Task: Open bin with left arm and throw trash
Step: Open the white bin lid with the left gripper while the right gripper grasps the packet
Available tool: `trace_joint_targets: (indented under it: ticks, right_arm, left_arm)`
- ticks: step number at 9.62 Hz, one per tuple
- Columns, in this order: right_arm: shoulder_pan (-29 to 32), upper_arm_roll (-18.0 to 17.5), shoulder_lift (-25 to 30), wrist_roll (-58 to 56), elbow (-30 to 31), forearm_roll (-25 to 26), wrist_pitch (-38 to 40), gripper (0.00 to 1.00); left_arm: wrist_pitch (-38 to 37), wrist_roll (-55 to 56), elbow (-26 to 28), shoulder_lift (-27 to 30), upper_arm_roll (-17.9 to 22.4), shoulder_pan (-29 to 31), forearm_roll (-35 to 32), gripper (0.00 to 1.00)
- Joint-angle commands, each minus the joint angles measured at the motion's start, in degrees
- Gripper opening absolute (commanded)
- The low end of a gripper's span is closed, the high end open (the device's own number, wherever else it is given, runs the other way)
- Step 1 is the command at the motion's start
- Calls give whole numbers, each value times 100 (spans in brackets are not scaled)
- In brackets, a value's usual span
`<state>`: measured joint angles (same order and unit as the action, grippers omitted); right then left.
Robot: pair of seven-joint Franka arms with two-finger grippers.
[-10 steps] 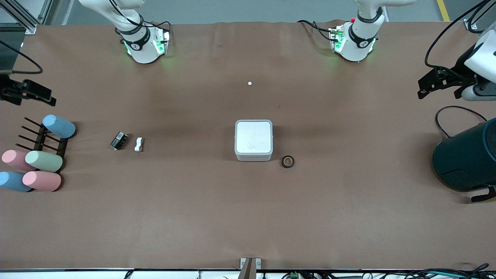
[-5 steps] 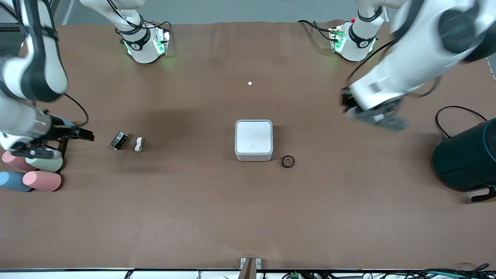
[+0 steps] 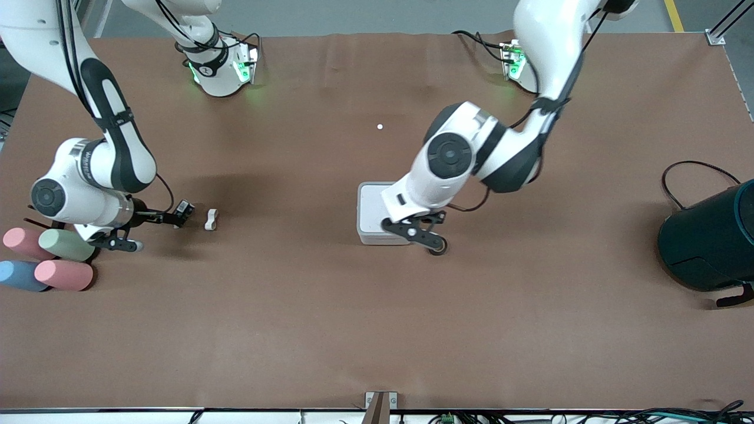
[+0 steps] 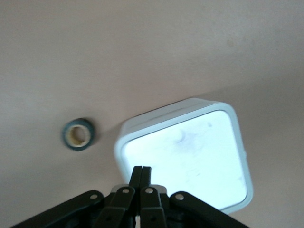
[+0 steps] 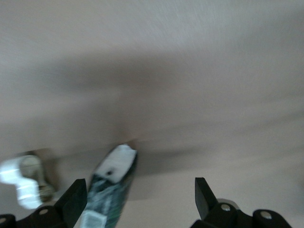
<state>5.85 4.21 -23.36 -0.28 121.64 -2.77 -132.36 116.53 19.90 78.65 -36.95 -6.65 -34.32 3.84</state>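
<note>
The black packet has crinkles below its flat white end, so when the robot lifts the packet, it will squeeze narrow while that white end stays spread.
The white bin stands mid-table with its lid down; in the left wrist view the bin fills the middle. My left gripper hangs over the bin's near corner, fingers pressed together on nothing, and shows as the shut left gripper. The dark tape roll lies beside that corner, partly under the gripper; the left wrist view shows the tape roll whole. My right gripper is open, low, beside the black packet. The packet lies just inside one finger of the right gripper. The white bone piece lies close by.
Pastel cylinders and a dark rack lie at the right arm's end of the table. A large dark teal cylinder with a cable stands at the left arm's end. A small white dot lies between the bases.
Both arms have swung in from the table's ends. The left gripper has shut and come over the bin's corner. The right gripper, still open, has come down beside the black packet.
</note>
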Motion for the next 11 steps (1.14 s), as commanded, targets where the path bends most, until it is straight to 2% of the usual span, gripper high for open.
trace_joint_targets:
  ticks: [1,4,6,7,8,9,11]
  right_arm:
    - [22,-78,-89,28,105,-477,-333,100]
    - [-145,-78,-116,28,158,-602,-326,99]
    - [-329,-78,-116,28,263,-645,-326,85]
    - [-452,-78,-143,63,298,-655,-343,83]
    - [-497,-78,-186,133,316,-663,-352,80]
    - [-558,-78,-187,368,316,-663,-335,56]
    - [-708,-70,-187,661,290,-655,-335,4]
  left_arm:
    - [263,679,-184,-215,32,-241,-172,0]
    - [677,875,-131,-531,32,-329,-164,0]
    - [1056,1033,79,-576,32,-312,-164,0]
    - [822,1112,71,-472,50,-277,-173,0]
    - [53,1034,36,-105,93,-190,-182,0]
    - [-511,746,19,229,94,124,-190,0]
    - [-850,-210,27,443,94,661,-182,2]
